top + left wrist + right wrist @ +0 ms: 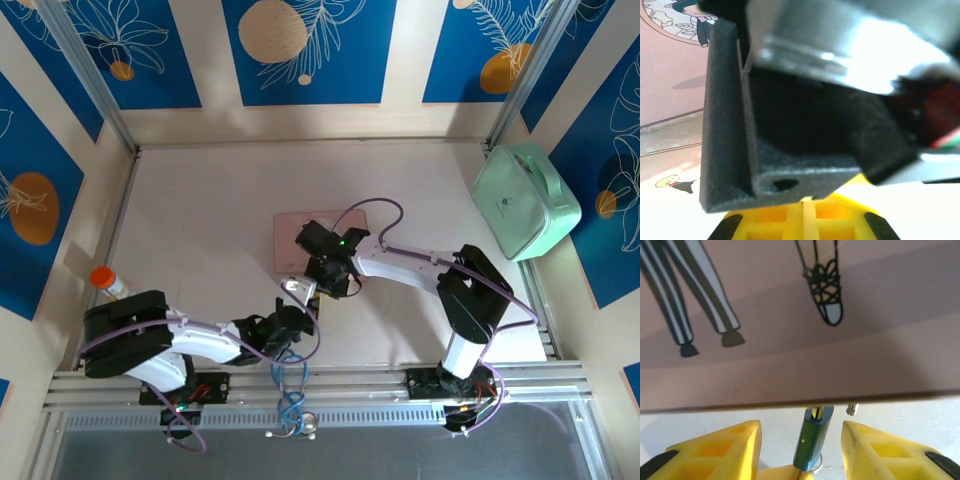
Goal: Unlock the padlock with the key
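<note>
My grippers are both crowding the padlock while the pink tin stands unheld, so next I pull my left gripper out to steady the tin's side edge.
The padlock, a small blue-bodied lock, hangs at the front edge of the pink tin. A bit of thin metal shackle shows beside its top. My right gripper is open around it, and both yellow fingers are apart from its sides. In the top view the right gripper hangs over the tin's front edge. My left gripper sits just below it, and its yellow fingers are pressed shut. The key cannot be made out.
An orange-capped bottle stands at the left wall. A mint green case leans at the right wall. A blue looped cable hangs at the front rail. The right wrist's black body looms close ahead of the left gripper.
</note>
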